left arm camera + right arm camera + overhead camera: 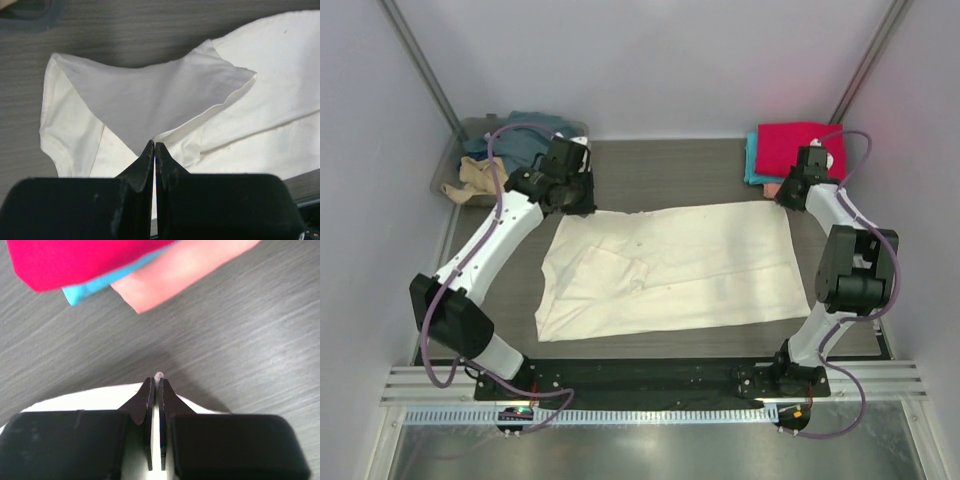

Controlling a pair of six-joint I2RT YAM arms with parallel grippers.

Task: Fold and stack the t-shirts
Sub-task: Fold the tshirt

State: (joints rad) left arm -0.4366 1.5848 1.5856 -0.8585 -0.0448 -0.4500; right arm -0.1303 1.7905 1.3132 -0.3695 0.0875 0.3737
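The cream t-shirt's far edge (685, 211) is straight from one gripper to the other, so my left gripper should carry on carrying its corner until it gets to the t-shirt's near edge (595, 336), and then let go.
A large cream t-shirt (670, 265) lies spread flat across the middle of the table. My left gripper (578, 203) is at its far left corner, shut on a raised fold of the cream cloth (150, 95) that peaks at the jaw tips (155, 145). At the far right corner my right gripper (788, 198) is shut on the shirt's edge (90, 397), and a nub of cloth pokes out between its tips (159, 380). A folded stack sits at the back right: a magenta-red shirt (795, 145) on top, a teal one (752, 160) and a salmon-pink one (772, 188) under it.
A clear plastic bin (460, 135) in the back left corner holds slate-blue cloth (530, 135) and tan cloth (475, 180). White walls close in the left, back and right sides. A metal rail (650, 385) with the arm bases runs along the near edge.
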